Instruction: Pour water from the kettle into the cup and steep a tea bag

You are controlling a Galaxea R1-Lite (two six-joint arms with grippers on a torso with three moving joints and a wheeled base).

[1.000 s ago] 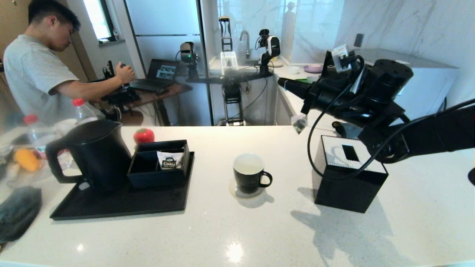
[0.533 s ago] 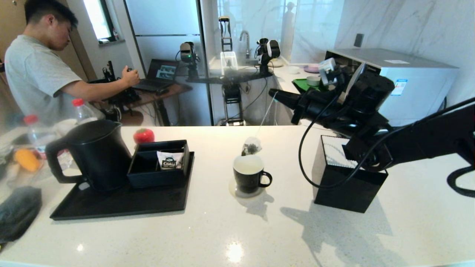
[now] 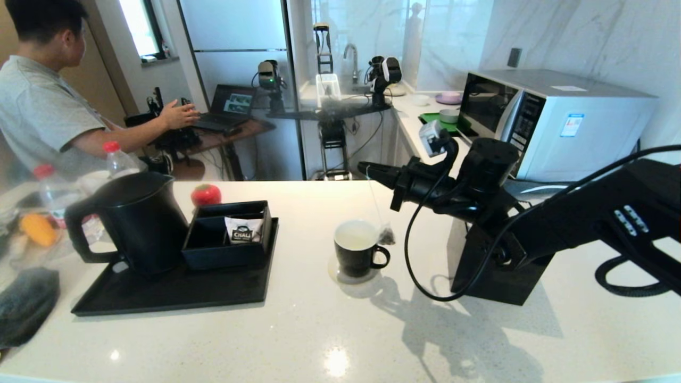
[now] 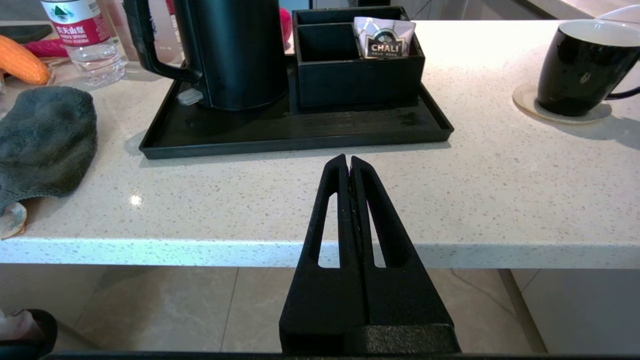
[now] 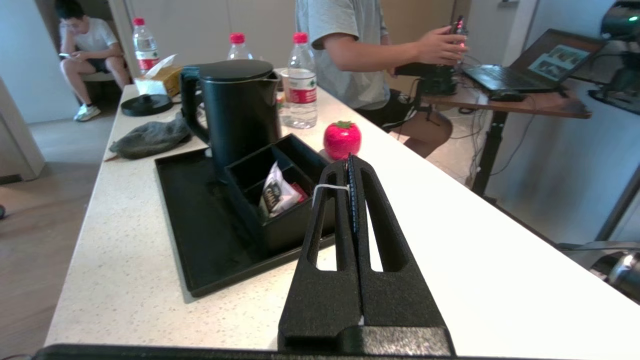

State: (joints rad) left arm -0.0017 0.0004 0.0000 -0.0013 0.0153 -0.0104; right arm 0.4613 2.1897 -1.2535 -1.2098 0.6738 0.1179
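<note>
The tea bag (image 3: 386, 235) is hanging outside the cup's rim, above the cup's handle. My right gripper should move the tea bag over the cup's opening (image 3: 355, 234) and let it down inside.
The black kettle (image 3: 139, 222) (image 4: 235, 50) (image 5: 240, 107) stands on the black tray (image 3: 175, 292). The black cup (image 3: 357, 247) (image 4: 582, 65) with its white inside sits on a round coaster at mid-counter. My right gripper (image 3: 364, 169) (image 5: 348, 162) hovers above and just right of the cup, shut on the white string. The tea bag (image 3: 387, 235) hangs from that string just outside the cup's right rim, beside the handle. My left gripper (image 4: 348, 161) is shut and empty, parked in front of the counter's near edge; it does not show in the head view.
A black compartment box (image 3: 229, 234) holding a white CHALI sachet (image 3: 243, 230) shares the tray. A red strawberry-shaped object (image 3: 206, 194) stands behind it. A black tissue box (image 3: 495, 266) sits under my right arm. Water bottles (image 3: 117, 159), a grey cloth (image 3: 26, 303) and a person (image 3: 48, 106) are at left.
My right arm swept left and down over the counter. The tea bag swung from over the cup's far rim to just outside its right rim, lower than before.
</note>
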